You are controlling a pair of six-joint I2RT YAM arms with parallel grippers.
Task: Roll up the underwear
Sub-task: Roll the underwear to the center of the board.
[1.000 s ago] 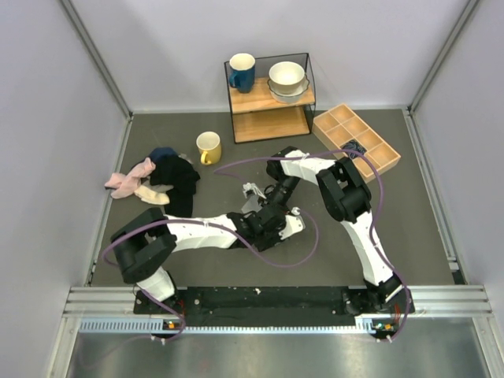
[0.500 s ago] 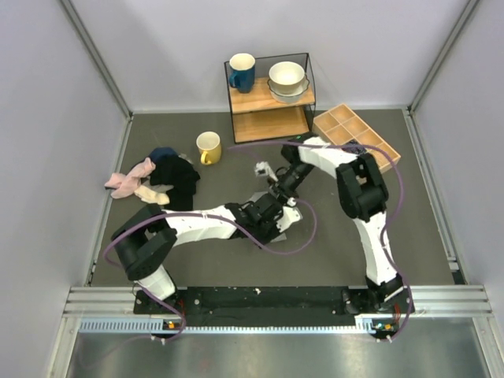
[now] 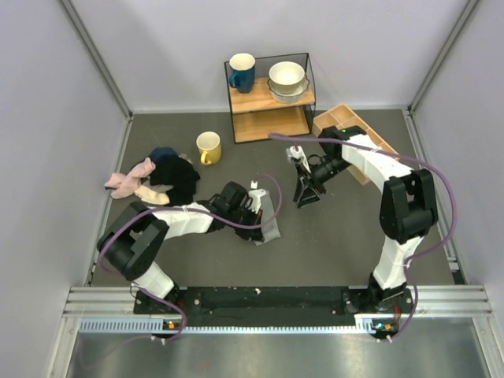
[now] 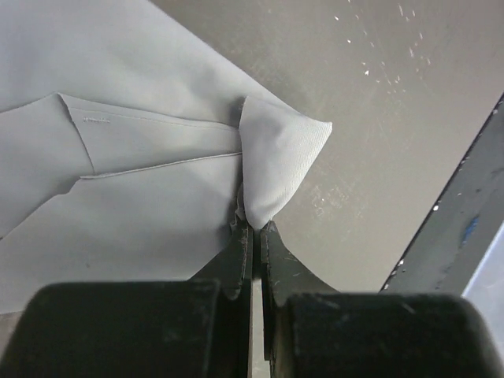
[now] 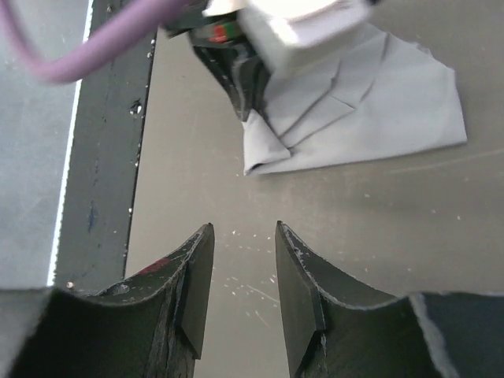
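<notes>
Only the robot's left gripper is pinching one side of the underwear's folded end [image 4: 257, 209], so the right gripper should grab the fold's loose side [image 4: 303, 130] before the left gripper opens.
The underwear [image 3: 270, 224] is a light grey cloth lying folded flat on the dark table, just right of my left gripper [image 3: 257, 209]. In the left wrist view my left gripper [image 4: 252, 224] is shut on a folded corner of the underwear [image 4: 142, 118], which stands up between the fingertips. My right gripper [image 3: 302, 197] is open and empty, above the table to the right of the cloth. In the right wrist view its open jaws [image 5: 242, 228] hang over bare table, with the underwear [image 5: 370, 102] and the left gripper [image 5: 240, 79] beyond them.
A yellow mug [image 3: 209, 147] stands at the back left. A dark clothes pile [image 3: 179, 178] and pink socks [image 3: 130, 181] lie at the left. A shelf [image 3: 271, 101] with a blue mug and bowls stands at the back, a wooden divided tray [image 3: 356, 138] to its right.
My right gripper has left the underwear and moved back and to the right, now open. My left gripper has closed on the cloth, and the underwear now shows uncovered.
</notes>
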